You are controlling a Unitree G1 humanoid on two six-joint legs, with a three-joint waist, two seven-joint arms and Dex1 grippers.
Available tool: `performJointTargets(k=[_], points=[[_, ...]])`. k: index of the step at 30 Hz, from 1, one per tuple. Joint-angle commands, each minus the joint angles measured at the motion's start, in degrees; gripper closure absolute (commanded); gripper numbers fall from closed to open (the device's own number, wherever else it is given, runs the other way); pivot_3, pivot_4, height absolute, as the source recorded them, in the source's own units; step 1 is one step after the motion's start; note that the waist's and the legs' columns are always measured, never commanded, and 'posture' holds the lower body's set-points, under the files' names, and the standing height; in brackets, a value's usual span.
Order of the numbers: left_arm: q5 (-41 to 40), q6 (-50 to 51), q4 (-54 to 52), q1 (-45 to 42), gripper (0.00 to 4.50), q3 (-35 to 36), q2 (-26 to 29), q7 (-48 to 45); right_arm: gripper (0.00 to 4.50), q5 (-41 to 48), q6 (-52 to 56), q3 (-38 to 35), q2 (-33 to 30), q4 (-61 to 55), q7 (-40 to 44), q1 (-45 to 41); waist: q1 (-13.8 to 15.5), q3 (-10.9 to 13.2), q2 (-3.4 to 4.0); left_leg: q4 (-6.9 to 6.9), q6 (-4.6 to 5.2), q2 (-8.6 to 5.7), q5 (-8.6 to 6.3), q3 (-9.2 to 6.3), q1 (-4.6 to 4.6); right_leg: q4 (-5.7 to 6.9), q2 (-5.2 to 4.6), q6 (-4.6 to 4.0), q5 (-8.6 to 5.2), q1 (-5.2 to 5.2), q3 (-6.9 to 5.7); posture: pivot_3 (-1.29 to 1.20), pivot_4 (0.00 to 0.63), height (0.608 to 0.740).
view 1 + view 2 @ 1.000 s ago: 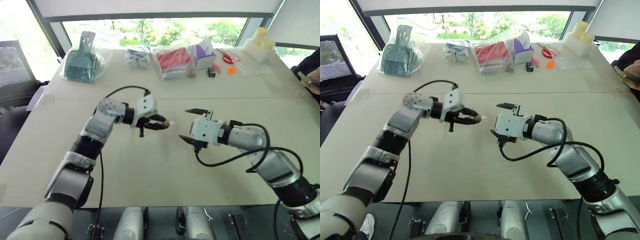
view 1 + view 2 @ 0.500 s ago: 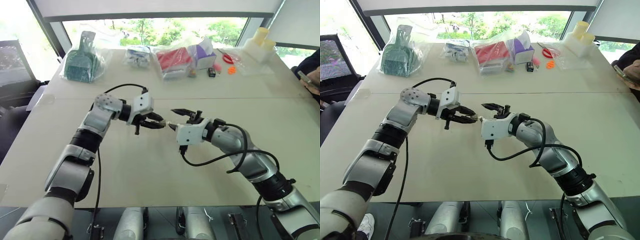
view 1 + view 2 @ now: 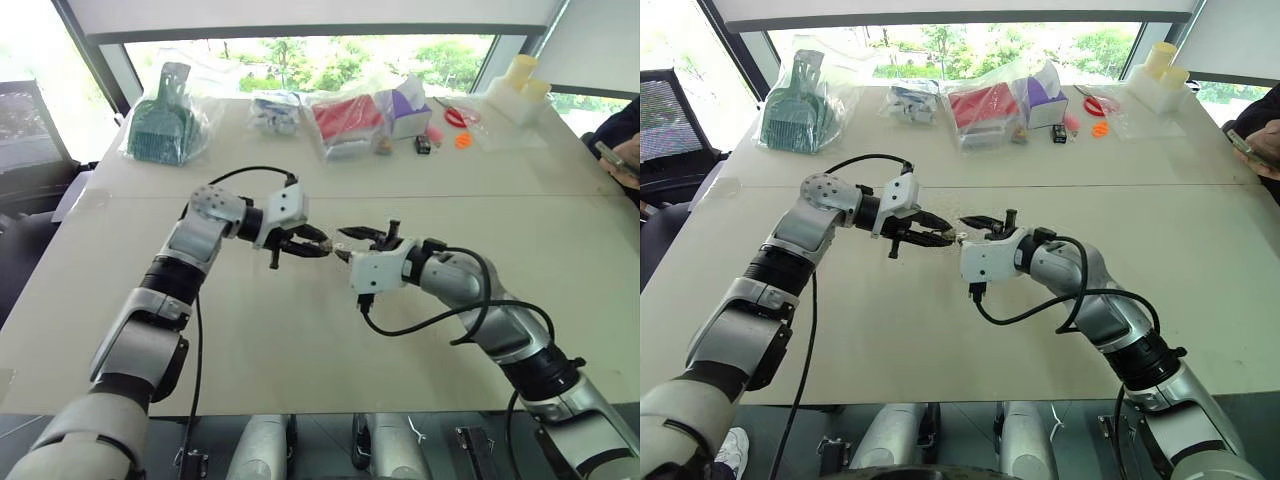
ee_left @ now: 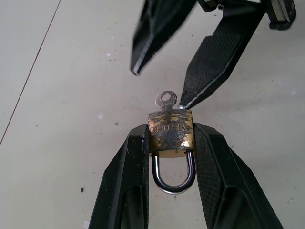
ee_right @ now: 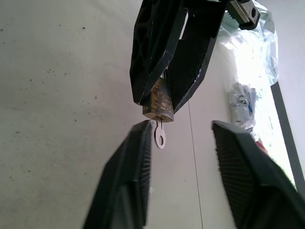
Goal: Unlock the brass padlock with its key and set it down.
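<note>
The key's flat sides [image 4: 166, 104] are between my right gripper's fingers, so I should close that gripper on them at its present angle before turning the key.
The brass padlock [image 4: 170, 132] is held above the table, my left gripper [image 4: 170, 130] shut on its body with the silvery shackle [image 4: 174, 179] lying between the fingers. The key [image 4: 165, 100] sticks out of the padlock's far end. My right gripper [image 5: 183, 126] is open and faces the left one, its fingers [image 4: 209, 57] on either side of the key [image 5: 160, 136]. One fingertip is right against the padlock's end next to the key; the other stands clear. In the left eye view the two grippers meet over the table's middle, left gripper [image 3: 318, 245] against right gripper [image 3: 350, 244].
Along the table's far edge lie a bagged green dustpan [image 3: 160, 125], a bagged red item [image 3: 348, 120], a purple box [image 3: 405, 105], red-handled scissors [image 3: 455, 115] and pale bottles [image 3: 525, 85]. A person's hand [image 3: 625, 155] is at the right edge. A seam [image 3: 500, 197] crosses the tabletop.
My right gripper has moved left from a gap away up to the padlock, and its fingers now flank the key. The left gripper has kept still with the padlock.
</note>
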Motion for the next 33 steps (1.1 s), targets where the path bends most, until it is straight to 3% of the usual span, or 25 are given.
performJointTargets(k=[1,12,15,18,26,33], points=[[0.17,-1.15,-0.66,-1.15,3.77,1.14,0.46,0.10,2.12,-0.23,-0.69,-2.08,-0.55,-3.62,0.33,-0.02,0.03,0.00,0.00,0.00,0.00,0.00,0.00,0.00,0.00,0.00,0.00,0.00,0.00,0.00,0.00,0.00,0.150,0.740],[-0.87,0.75,-2.32,-1.72,3.77,1.47,0.15,-1.07,2.12,-4.55,-4.50,-0.26,1.56,0.93,-1.95,-0.36,0.00,0.00,0.00,0.00,-0.01,0.00,0.00,0.01,0.00,0.01,0.00,0.00,0.00,0.00,0.00,0.00,0.150,0.740],[-0.85,0.83,-2.56,-1.66,3.77,1.50,0.20,-1.10,2.93,-5.00,-5.30,-0.29,1.85,1.88,-2.13,-0.48,0.00,0.00,0.00,0.00,-0.01,0.00,0.00,0.01,0.00,0.01,0.00,0.00,0.00,0.00,0.00,0.00,0.150,0.740],[-0.95,1.09,-2.99,-1.51,3.77,1.63,0.36,-1.23,4.46,-5.27,-5.91,-0.30,2.09,2.69,-2.23,-0.72,-0.05,0.00,0.00,0.00,-0.01,0.00,0.01,0.00,0.00,0.01,0.00,0.00,0.00,0.00,0.00,0.00,0.150,0.740],[-0.50,0.10,-4.23,-1.14,3.77,1.67,0.38,-0.58,4.46,-4.77,-5.89,-0.50,3.23,3.39,-1.48,-2.47,-0.07,0.00,0.00,0.00,-0.01,0.00,0.01,0.00,0.01,0.01,0.00,0.00,0.00,0.00,0.00,0.00,0.150,0.740],[5.89,-17.50,-2.80,-0.67,3.77,-0.45,1.50,3.60,4.46,7.44,7.65,-2.01,5.92,0.31,10.63,-3.09,-0.11,0.00,0.00,0.00,-0.01,0.00,0.01,-0.01,0.01,0.02,0.00,0.00,0.01,0.01,0.00,0.00,0.150,0.740]])
